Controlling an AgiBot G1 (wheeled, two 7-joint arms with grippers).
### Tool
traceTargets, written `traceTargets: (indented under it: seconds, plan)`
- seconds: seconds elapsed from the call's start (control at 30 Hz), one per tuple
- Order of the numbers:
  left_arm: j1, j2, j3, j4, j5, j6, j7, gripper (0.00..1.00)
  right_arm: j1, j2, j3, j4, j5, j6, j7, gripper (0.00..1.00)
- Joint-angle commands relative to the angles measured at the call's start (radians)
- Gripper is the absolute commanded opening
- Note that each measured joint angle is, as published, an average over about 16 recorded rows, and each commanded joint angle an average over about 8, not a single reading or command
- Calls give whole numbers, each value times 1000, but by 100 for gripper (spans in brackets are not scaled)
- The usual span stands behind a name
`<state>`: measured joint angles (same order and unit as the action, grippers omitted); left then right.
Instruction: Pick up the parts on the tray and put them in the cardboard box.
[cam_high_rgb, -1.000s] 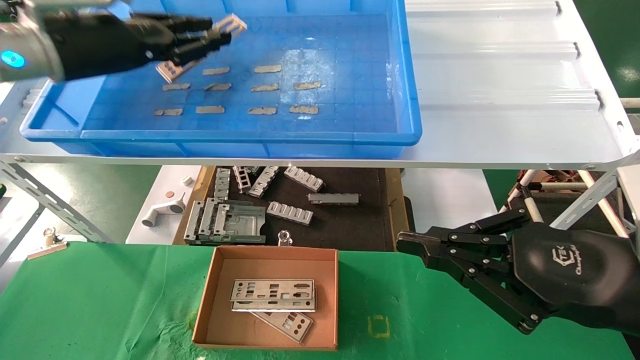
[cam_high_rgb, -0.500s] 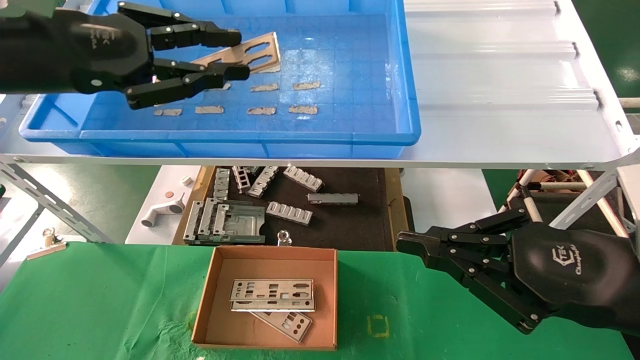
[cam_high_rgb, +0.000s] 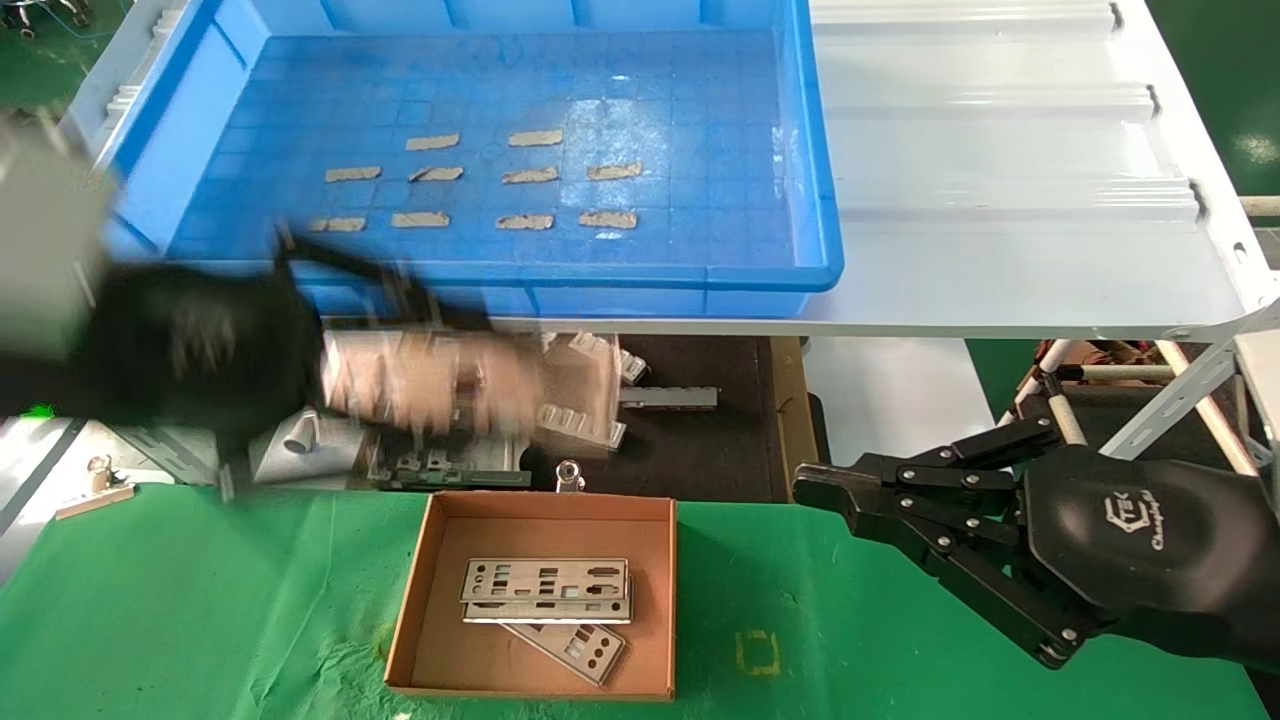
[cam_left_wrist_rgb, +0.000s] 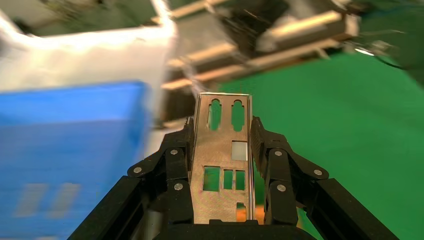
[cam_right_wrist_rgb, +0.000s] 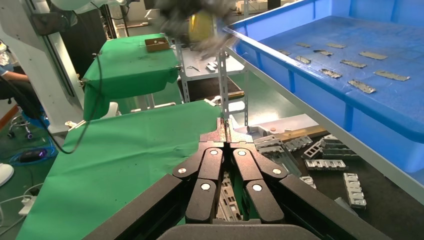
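The metal part (cam_left_wrist_rgb: 222, 155) is held by both long edges in my left gripper, clear of the tray. I should continue to carry it until it lies in the cardboard box (cam_high_rgb: 540, 600).
My left gripper (cam_high_rgb: 500, 375) is shut on a silver-grey punched metal part (cam_left_wrist_rgb: 223, 150), its jaws pressing the plate's two long edges. It holds the part in the air, blurred by motion, in front of the blue tray (cam_high_rgb: 815, 150) and above the black mat, to the rear-left of the cardboard box (cam_high_rgb: 425, 560). The part shows blurred in the head view (cam_high_rgb: 440, 380). The tray's floor shows only tan strips (cam_high_rgb: 530, 175). Three parts (cam_high_rgb: 546, 592) lie stacked in the box. My right gripper (cam_high_rgb: 815, 490) is shut and empty, parked over the green cloth to the right of the box.
A black mat (cam_high_rgb: 700, 440) with wooden edges lies behind the box, holding ribbed grey bars (cam_high_rgb: 580, 425) and metal frames. The tray rests on a white shelf (cam_high_rgb: 1010, 200) with metal legs. A green cloth (cam_high_rgb: 200, 610) covers the near table.
My left gripper has lifted the part out of the tray and swung it down and toward me, over the tray's front rim. The right arm has not moved.
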<state>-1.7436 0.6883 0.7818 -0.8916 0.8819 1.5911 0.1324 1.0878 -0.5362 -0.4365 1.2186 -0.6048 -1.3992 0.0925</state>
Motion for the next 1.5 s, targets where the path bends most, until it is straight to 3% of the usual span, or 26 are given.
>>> traceTargets:
  seconds: [0.03,0.23,0.63,0.73,0.9,1.0,1.5]
  plan:
    - [21,-31,53,-73,-32,1,-7,0,0,0,0,0,0,0,0,0]
    - [119,-17,149,-81,44,-73,63,0,0,0,0,0,0,0,0,0]
    - [250,145,230,54,210,-303,158,1,0,0,0,0,0,0,0,0]
    - [256,185,236,114,221,-319,182,15,0,0,0,0,0,0,0,0]
    - [251,239,248,210,231,-300,217,74,0,0,0,0,0,0,0,0]
    - [243,264,254,264,237,-286,235,98,0,0,0,0,0,0,0,0]
    - [216,317,239,444,205,-215,304,100,0,0,0,0,0,0,0,0]
